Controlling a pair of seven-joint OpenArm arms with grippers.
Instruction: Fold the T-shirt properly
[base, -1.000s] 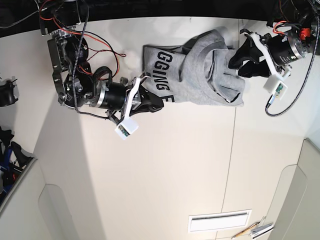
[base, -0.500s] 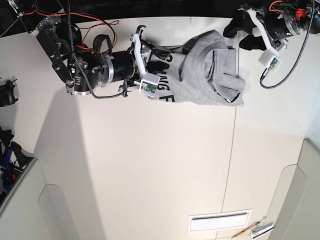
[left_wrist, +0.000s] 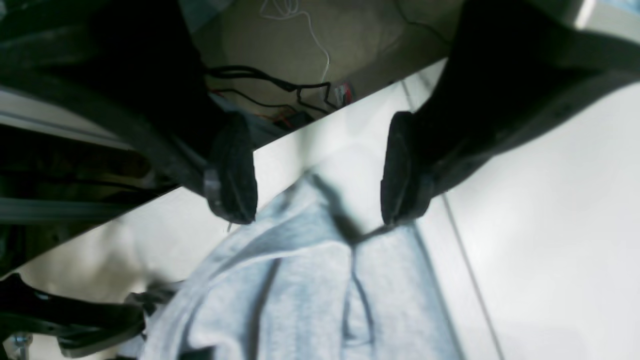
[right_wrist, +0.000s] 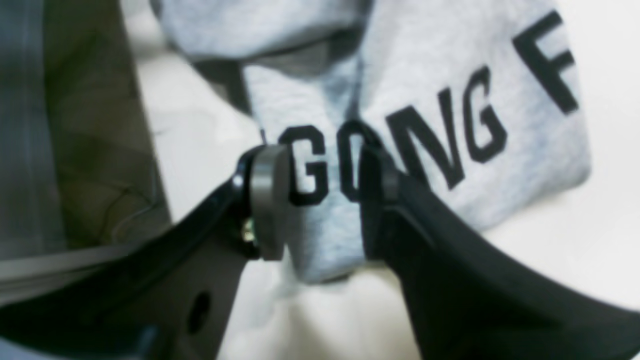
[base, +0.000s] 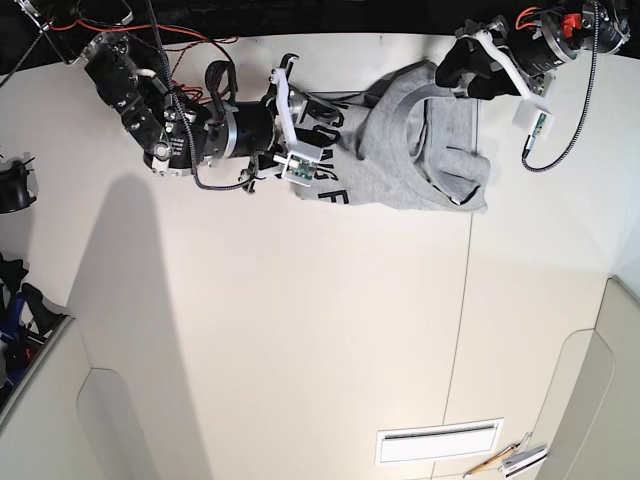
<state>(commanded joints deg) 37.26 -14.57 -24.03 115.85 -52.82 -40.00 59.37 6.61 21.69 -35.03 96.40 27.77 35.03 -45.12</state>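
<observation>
My left gripper should grab the T-shirt by its far corner and pull it away from my right gripper before folding, because the T-shirt bunches up into a raised fold.
The light grey T-shirt lies crumpled near the table's far edge, black lettering showing on its left part. My right gripper is at that lettered edge. In the right wrist view the right gripper is open, its fingers straddling the fabric's edge. My left gripper hovers over the shirt's far right corner. In the left wrist view the left gripper is open, and a corner of the grey T-shirt lies below the gap between its pads.
The table's far edge runs just behind the shirt, with dark space and cables beyond. A white slotted plate and some pens lie at the near right. A black object sits at the left edge.
The right arm swung from the shirt's near-left edge up to its lettered far-left edge. The left arm lifted off the shirt's right side and moved to the far corner.
</observation>
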